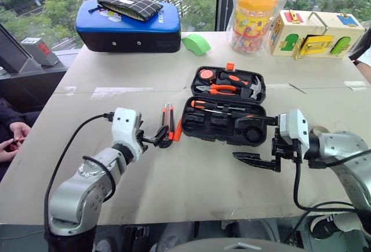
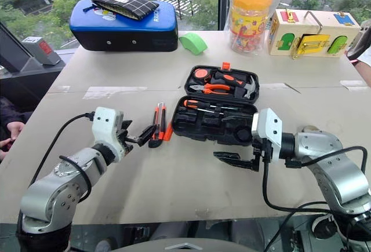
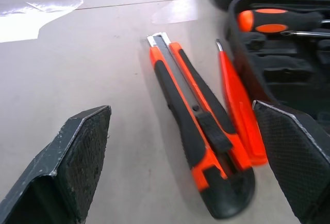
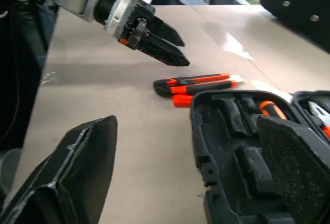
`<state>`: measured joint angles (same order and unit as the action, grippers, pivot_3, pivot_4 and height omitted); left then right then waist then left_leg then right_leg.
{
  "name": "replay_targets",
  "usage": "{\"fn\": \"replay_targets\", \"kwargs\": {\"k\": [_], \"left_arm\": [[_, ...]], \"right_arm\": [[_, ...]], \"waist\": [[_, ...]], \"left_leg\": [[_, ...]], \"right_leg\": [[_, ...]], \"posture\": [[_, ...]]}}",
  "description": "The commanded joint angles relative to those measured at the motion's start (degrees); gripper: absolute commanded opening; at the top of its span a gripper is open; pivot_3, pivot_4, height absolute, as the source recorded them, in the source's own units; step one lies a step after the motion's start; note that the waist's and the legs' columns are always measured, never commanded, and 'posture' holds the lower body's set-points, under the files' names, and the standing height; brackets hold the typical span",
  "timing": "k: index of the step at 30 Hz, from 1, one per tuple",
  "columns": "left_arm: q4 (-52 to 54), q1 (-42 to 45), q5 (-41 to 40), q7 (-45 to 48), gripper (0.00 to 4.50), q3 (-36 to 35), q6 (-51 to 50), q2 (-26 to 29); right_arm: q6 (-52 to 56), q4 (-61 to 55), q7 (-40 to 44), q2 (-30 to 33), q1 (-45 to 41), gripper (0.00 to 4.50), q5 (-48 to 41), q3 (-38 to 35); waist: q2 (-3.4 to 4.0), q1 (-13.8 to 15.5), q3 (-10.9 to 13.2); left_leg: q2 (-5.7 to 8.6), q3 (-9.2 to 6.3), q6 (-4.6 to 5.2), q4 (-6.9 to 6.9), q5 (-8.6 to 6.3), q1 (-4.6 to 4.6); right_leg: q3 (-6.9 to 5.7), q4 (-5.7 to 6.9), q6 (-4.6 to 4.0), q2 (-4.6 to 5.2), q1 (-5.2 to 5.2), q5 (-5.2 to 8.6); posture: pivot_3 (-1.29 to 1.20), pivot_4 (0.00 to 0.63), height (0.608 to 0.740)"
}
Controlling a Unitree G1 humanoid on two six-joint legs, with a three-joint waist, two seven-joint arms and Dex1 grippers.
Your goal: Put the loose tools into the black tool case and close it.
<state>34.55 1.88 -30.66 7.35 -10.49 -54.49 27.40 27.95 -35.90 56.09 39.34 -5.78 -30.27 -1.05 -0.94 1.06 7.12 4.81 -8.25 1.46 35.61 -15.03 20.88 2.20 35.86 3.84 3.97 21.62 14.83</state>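
My gripper will lower the thin orange screwdriver (image 1: 177, 130), and it should settle flat in the tool case then, because empty moulded hollows (image 1: 213, 120) show beside the black-and-orange screwdriver.
The black tool case (image 1: 226, 126) lies open at mid-table, its lid half holding pliers, a hammer and a tape measure. A black-and-orange screwdriver (image 1: 204, 105) rests in the near half, where the round slot is empty. To the left of the case lie an orange-black utility knife (image 1: 167, 124) and a thin orange screwdriver (image 1: 177, 129), side by side. My left gripper (image 1: 155, 138) is open, its fingertips just above the knife's (image 3: 196, 131) near end. My right gripper (image 1: 256, 139) is open and empty at the case's near right corner, pointing left.
At the back stand a blue rounded case (image 1: 127, 29) with a checked pouch (image 1: 128, 4) on it, a green object (image 1: 196, 44), an orange-lidded jar (image 1: 252, 17) and a yellow wooden latch box (image 1: 316, 35). A person's hands (image 1: 11, 139) show past the left table edge.
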Motion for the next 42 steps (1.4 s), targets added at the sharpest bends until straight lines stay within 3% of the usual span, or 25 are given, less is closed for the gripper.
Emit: {"fn": "replay_targets", "kwargs": {"k": [1,11,29,42], "left_arm": [[-2.29,3.54,0.54,2.49,4.5,1.72,1.82,-0.35],[-12.76,9.8,9.96,8.58,4.5,9.68,7.85,5.22],[-19.22,15.34,17.98,15.8,4.5,18.12,15.02,2.18],[-19.06,16.94,20.55,15.67,4.5,20.72,9.33,-0.96]], "right_arm": [[0.16,-5.61,-2.95,0.87,3.22,4.46,-1.63,-3.47],[0.22,-9.1,-7.08,1.68,6.99,4.46,-1.69,-4.57],[-0.17,-10.29,-10.11,2.49,8.86,4.46,-2.02,-4.96],[-0.03,-10.31,-10.17,3.86,9.19,4.46,-2.92,-5.21]], "waist": [[-0.04,0.33,0.02],[-0.11,0.04,0.06],[-0.18,1.05,0.09],[-0.18,1.21,0.09]], "left_leg": [[0.0,-0.03,-0.18,-0.01,0.1,0.02],[0.01,0.04,-0.18,-0.01,0.11,0.0],[0.05,-0.01,-0.21,0.07,0.14,0.09],[0.05,-0.08,-0.14,0.34,0.1,0.23]], "right_leg": [[-0.02,-0.01,0.0,0.01,0.0,0.0],[-0.09,-0.01,0.01,0.01,0.0,0.01],[-0.13,-0.03,0.03,0.05,0.0,0.0],[-0.36,0.0,0.03,0.05,-0.01,0.0]], "posture": [[0.0,0.15,0.74],[0.0,0.15,0.74],[0.0,0.15,0.74],[0.0,0.15,0.74]]}}
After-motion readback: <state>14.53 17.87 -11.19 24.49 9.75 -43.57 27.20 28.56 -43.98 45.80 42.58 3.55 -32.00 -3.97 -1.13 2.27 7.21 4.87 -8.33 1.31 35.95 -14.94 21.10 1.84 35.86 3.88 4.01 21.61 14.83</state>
